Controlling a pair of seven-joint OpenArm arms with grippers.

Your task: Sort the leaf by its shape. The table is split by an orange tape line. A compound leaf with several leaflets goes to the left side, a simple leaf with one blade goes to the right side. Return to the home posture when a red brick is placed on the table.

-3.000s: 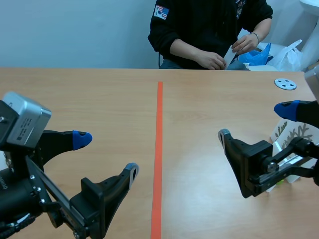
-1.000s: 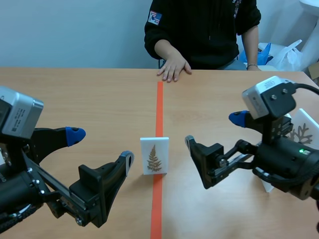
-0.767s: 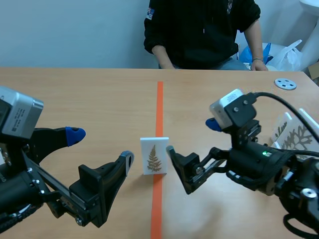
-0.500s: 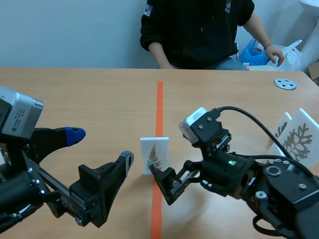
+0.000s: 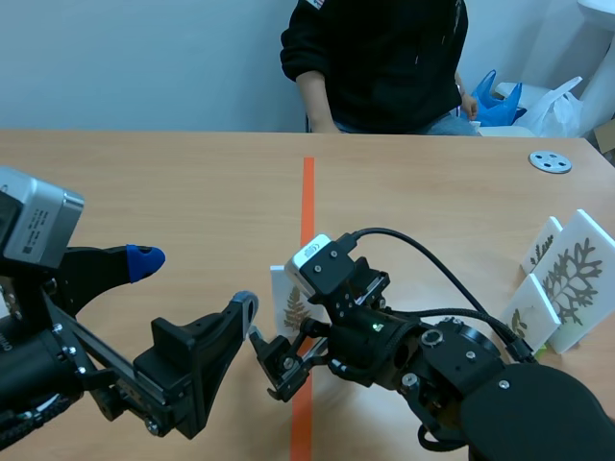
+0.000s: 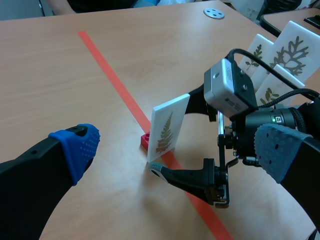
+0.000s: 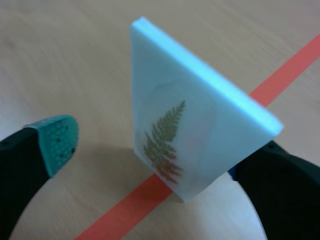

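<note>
The thin white card (image 5: 291, 303) is standing up by itself, so the red base hidden (image 7: 172, 182) behind it will come along when the robot lifts the card.
A white card (image 5: 288, 305) printed with a brown fern frond of several leaflets stands upright on the orange tape line (image 5: 307, 206). The left wrist view shows the card (image 6: 170, 125) on a small red base (image 6: 145, 140). My right gripper (image 5: 286, 331), reaching in from the right, is open and straddles the card (image 7: 195, 130). One pad (image 7: 56, 142) stands clear of the printed face. The other finger sits at the card's back edge. My left gripper (image 5: 197, 286) is open and held well above the table on the left side, a short way from the card.
Three more leaf cards (image 5: 572, 277) lean at the right edge of the table. A grey disc (image 5: 550, 161) lies at the far right. A person (image 5: 384, 58) sits across the table, beside a blue bag (image 5: 495, 101).
The card appeared on the tape and the person's hand drew back. My right arm swung in from the right until its open fingers straddle the card. The left arm stayed still.
</note>
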